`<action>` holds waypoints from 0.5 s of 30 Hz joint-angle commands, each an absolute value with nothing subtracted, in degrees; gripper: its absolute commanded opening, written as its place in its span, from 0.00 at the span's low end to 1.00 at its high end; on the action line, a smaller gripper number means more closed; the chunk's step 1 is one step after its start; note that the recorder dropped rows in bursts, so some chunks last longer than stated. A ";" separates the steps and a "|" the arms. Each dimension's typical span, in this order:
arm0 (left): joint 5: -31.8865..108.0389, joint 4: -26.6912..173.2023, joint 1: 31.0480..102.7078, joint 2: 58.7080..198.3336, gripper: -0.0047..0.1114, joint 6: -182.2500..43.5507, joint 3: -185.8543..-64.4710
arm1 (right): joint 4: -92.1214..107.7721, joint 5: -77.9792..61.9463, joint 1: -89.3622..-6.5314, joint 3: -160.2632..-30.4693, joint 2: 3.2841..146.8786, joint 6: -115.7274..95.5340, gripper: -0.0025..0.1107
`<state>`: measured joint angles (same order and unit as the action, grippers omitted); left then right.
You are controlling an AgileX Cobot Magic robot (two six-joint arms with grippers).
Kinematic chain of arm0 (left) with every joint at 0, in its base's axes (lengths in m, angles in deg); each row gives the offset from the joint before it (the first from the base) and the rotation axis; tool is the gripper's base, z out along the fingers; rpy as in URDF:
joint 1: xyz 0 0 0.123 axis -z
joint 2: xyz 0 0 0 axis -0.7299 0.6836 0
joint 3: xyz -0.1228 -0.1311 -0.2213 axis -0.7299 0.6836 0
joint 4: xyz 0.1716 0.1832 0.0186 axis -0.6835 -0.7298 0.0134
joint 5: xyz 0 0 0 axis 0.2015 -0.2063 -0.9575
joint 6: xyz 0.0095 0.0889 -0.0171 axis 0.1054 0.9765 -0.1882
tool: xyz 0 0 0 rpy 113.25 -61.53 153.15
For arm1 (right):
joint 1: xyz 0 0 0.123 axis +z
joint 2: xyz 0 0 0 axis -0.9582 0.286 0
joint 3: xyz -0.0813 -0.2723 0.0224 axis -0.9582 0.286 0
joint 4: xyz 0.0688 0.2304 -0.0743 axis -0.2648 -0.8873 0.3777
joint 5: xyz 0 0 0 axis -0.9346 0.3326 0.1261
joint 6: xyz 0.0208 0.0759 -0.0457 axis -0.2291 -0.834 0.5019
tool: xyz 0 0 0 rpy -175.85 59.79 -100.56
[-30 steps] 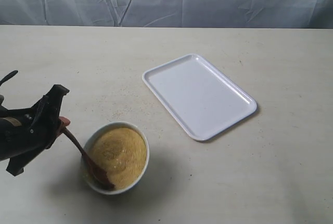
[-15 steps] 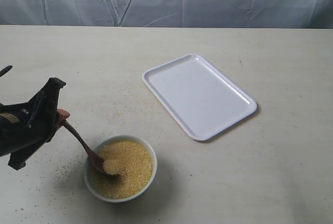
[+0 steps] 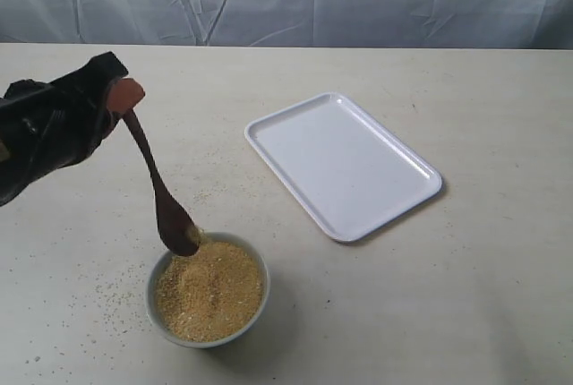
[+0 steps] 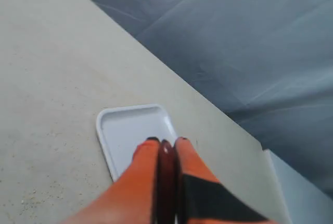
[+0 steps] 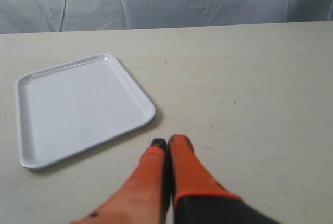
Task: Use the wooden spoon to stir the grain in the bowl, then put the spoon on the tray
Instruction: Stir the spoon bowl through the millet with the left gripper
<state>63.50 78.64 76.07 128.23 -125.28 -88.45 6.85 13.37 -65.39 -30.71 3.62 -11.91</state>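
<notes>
The spoon leans away from the bowl with its head at the bowl's far rim [image 3: 182,239], so my left gripper should tilt it upright and dip it into the grain [image 3: 210,291].
My left gripper [image 3: 124,97] is shut on the handle end of the wooden spoon [image 3: 159,188], which hangs steeply down. The spoon's dark oval head is just above the far-left rim of the small white bowl [image 3: 208,337], with a few granules on it. The bowl holds yellow-tan grain [image 3: 210,291]. In the left wrist view the orange fingers pinch the dark handle [image 4: 166,182], with the gripper [image 4: 166,141] over the sight of the white tray [image 4: 122,130]. The tray [image 3: 343,163] lies empty at the table's middle. My right gripper [image 5: 169,142] is shut on nothing, near the tray [image 5: 78,104].
Spilled grain specks [image 3: 107,291] dot the table left of the bowl and towards the tray. A wrinkled grey-blue curtain [image 3: 286,0] runs along the table's far edge.
My left gripper has risen and swung back, lifting the spoon's head out of the grain to the bowl's rim. The bowl has slid slightly and now sits level.
</notes>
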 commanded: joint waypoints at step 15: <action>89.91 53.89 76.12 144.28 0.04 -112.16 -84.68 | 6.87 12.94 -65.71 -30.47 3.28 -11.97 0.05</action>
<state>87.01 55.22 76.07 142.21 -112.50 -84.95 6.85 13.37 -65.39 -30.71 3.62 -12.01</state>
